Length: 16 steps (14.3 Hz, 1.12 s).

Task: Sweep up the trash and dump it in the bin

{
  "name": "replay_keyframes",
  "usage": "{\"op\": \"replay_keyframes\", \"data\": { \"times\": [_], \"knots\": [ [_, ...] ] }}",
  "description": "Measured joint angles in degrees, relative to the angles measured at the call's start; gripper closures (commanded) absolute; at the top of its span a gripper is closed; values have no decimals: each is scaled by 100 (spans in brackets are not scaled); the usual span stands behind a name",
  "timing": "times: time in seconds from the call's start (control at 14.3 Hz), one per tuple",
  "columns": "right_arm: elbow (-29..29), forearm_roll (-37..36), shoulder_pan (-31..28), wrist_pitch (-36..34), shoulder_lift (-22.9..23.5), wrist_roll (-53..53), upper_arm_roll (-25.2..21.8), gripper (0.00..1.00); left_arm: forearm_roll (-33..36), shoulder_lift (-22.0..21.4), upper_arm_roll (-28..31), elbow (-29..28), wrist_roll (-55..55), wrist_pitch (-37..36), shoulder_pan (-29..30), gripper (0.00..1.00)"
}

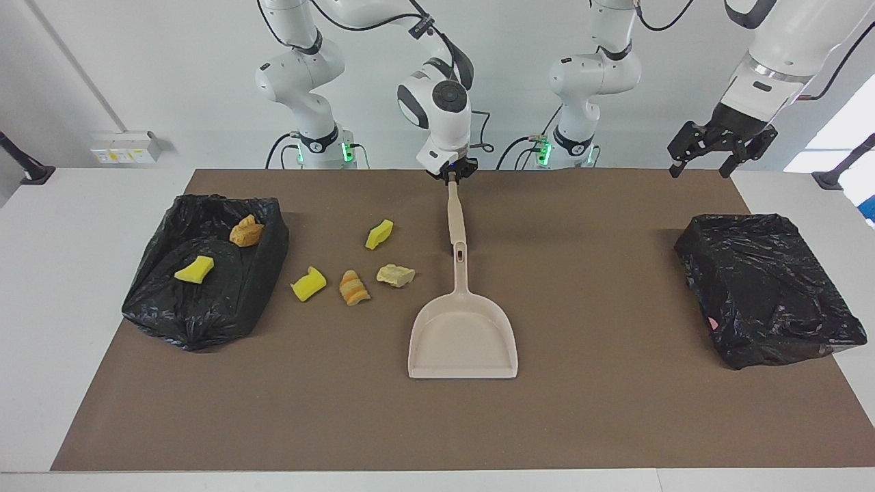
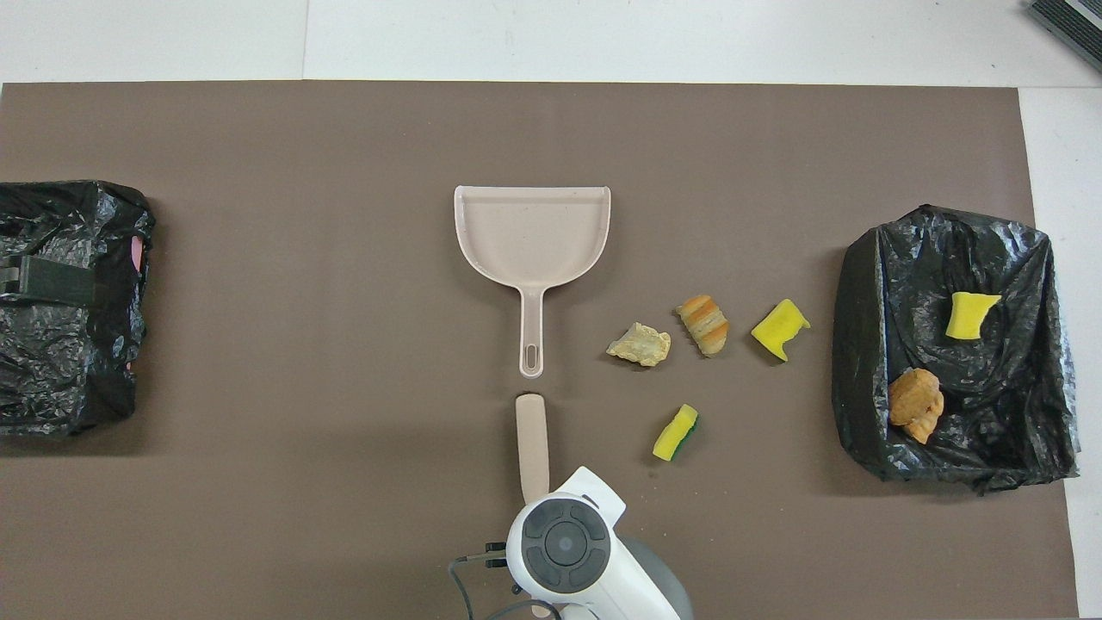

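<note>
The beige dustpan's wide pan (image 2: 533, 233) has a raised rim (image 2: 470, 255), so the dustpan will keep all the mat's trash pieces together when the robot carries it.
The beige dustpan (image 1: 463, 338) lies flat mid-mat, handle toward the robots (image 2: 532, 232). In line with that handle is a beige stick (image 1: 454, 212) (image 2: 531, 435). My right gripper (image 1: 452, 174) is shut on the stick's end nearest the robots; from overhead its wrist hides the grip. Several trash pieces lie on the mat between dustpan and bin: two yellow foam chunks (image 1: 379, 234) (image 1: 308, 283), a striped bread lump (image 1: 354, 287) and a pale lump (image 1: 396, 275). The open black-lined bin (image 1: 266, 246) (image 2: 861, 344) holds a yellow chunk (image 1: 195, 269) and a tan lump (image 1: 246, 231). My left gripper (image 1: 704, 164) hangs open, waiting.
A second box wrapped in black bag (image 1: 765, 287) (image 2: 69, 344) stands at the left arm's end of the brown mat (image 1: 615, 410). The left gripper hangs over that end. White tabletop borders the mat.
</note>
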Motion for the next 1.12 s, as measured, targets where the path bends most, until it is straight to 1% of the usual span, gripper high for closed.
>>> {"op": "replay_keyframes", "data": {
  "times": [0.28,0.49,0.63,0.77,0.91,1.12],
  "knots": [
    [282,-2,-276,-573,-185,-15,-50,100,0,-20,-40,-151,0,33,-7,0],
    [347,-6,-592,-921,-483,-23,-59,100,-2,-13,-105,-294,1,476,-128,0],
    [350,-68,-904,-1162,-707,-37,-69,100,-2,21,-133,-488,-4,876,-436,0],
    [348,-365,-1209,-1322,-861,-49,-81,100,-2,80,-158,-722,-107,1299,-821,0],
    [347,-640,-1503,-1384,-909,-73,-88,100,-3,183,-172,-843,-392,1536,-1161,0],
    [341,-1099,-1904,-1384,-909,-245,-95,100,-4,469,-186,-873,-764,1947,-1667,0]
  ]
}}
